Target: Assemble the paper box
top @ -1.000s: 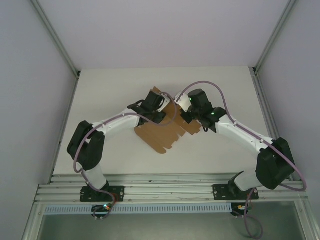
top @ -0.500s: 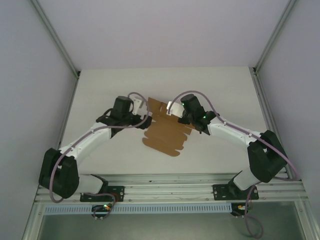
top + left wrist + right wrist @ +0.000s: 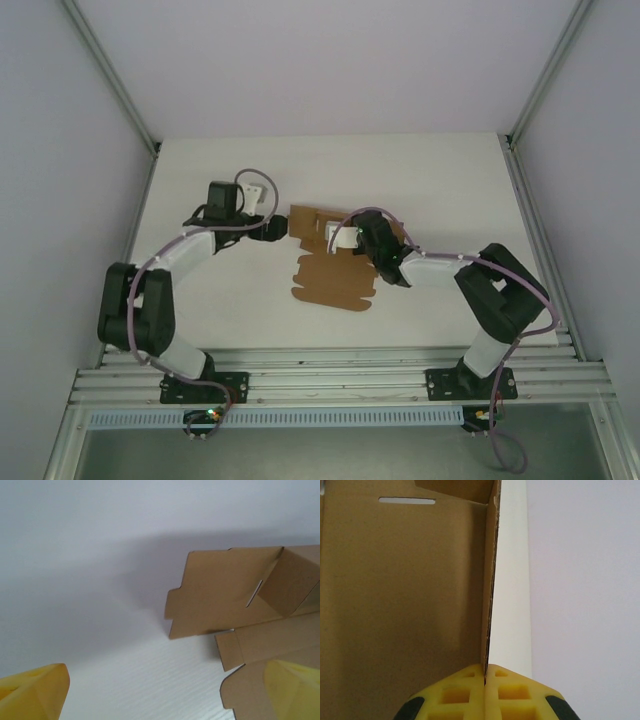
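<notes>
The slotted side panel leans out from the paper box's raised far side, so next my left gripper pinches the panel's loose edge and swings it upright to close the paper box's corner.
The paper box is a brown die-cut cardboard sheet lying mid-table, its far part folded up. My right gripper is over that raised part. In the right wrist view the yellow fingers are shut on the edge of an upright cardboard panel, with a slot in the broad panel to its left. My left gripper sits just left of the sheet's far left corner, open and holding nothing. In its wrist view a raised flap and flat tabs lie ahead, between the spread yellow fingertips.
The white table is bounded by grey walls on three sides and slanted frame posts at the back corners. An aluminium rail runs along the near edge by the arm bases.
The left gripper has pulled off the sheet to its left edge. The right gripper has shifted left over the sheet, which now lies squarer with its far panel raised.
</notes>
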Controlling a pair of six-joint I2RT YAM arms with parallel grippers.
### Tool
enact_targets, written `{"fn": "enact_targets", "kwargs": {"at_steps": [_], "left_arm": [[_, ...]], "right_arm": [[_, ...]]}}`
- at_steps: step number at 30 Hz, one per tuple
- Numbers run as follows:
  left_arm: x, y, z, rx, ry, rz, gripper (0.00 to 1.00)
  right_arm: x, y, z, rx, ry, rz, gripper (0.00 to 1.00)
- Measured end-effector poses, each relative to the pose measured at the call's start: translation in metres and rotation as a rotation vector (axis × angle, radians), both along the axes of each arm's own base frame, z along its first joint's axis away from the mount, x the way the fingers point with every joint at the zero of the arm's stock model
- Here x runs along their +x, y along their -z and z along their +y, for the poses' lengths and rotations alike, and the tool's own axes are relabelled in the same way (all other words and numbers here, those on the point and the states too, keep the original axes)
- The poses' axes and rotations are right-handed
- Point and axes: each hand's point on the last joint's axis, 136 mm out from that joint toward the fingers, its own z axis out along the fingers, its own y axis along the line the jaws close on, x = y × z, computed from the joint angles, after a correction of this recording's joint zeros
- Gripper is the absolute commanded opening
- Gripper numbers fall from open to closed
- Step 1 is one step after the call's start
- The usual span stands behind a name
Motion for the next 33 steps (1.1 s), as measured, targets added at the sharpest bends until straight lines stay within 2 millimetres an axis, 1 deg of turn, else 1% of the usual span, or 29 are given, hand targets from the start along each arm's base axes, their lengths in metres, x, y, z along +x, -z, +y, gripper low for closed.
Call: {"fn": "enact_targets", "kwargs": {"at_steps": [4, 8, 13, 15, 16, 17, 18, 19, 20, 23, 25, 28, 29, 31, 33], "left_arm": [[0.028, 0.005, -0.004, -0.028, 0.053, 0.002, 1.0], [0.038, 0.009, -0.006, -0.054, 0.109, 0.008, 1.0], [0.054, 0.002, -0.026, -0.075, 0.224, -0.004, 0.96], [0.053, -0.002, -0.034, -0.082, 0.276, -0.015, 0.92], [0.05, -0.003, -0.037, -0.084, 0.3, -0.015, 0.91], [0.047, -0.004, -0.04, -0.085, 0.319, -0.012, 0.88], [0.043, -0.004, -0.044, -0.083, 0.342, -0.012, 0.83], [0.04, -0.004, -0.048, -0.08, 0.364, -0.006, 0.76], [0.038, -0.003, -0.051, -0.078, 0.382, 0.0, 0.74], [0.033, 0.001, -0.06, -0.063, 0.421, 0.017, 0.73], [0.029, 0.005, -0.064, -0.056, 0.442, 0.032, 0.69], [0.024, 0.007, -0.066, -0.045, 0.464, 0.055, 0.68], [0.023, 0.006, -0.066, -0.043, 0.47, 0.056, 0.66], [0.024, 0.003, -0.068, -0.036, 0.486, 0.048, 0.55], [0.023, 0.001, -0.068, -0.031, 0.495, 0.047, 0.42]], "right_arm": [[-0.001, -0.004, 0.002, 0.005, -0.021, -0.061, 0.0], [-0.001, -0.006, 0.003, 0.008, -0.03, -0.076, 0.0], [-0.003, -0.007, 0.007, 0.015, -0.043, -0.079, 0.0], [-0.003, -0.007, 0.007, 0.015, -0.044, -0.077, 0.0], [-0.003, -0.006, 0.007, 0.016, -0.044, -0.076, 0.0], [-0.003, -0.006, 0.007, 0.016, -0.044, -0.076, 0.0], [-0.003, -0.006, 0.007, 0.017, -0.044, -0.075, 0.0], [-0.003, -0.006, 0.007, 0.018, -0.044, -0.075, 0.0], [-0.003, -0.006, 0.008, 0.022, -0.044, -0.073, 0.0], [-0.004, -0.006, 0.008, 0.032, -0.042, -0.069, 0.0], [-0.004, -0.006, 0.008, 0.038, -0.042, -0.064, 0.0], [-0.006, -0.006, 0.008, 0.041, -0.042, -0.056, 0.0], [-0.006, -0.007, 0.007, 0.043, -0.041, -0.056, 0.0], [-0.006, -0.008, 0.007, 0.05, -0.038, -0.055, 0.0], [-0.006, -0.008, 0.007, 0.052, -0.035, -0.048, 0.0]]}}
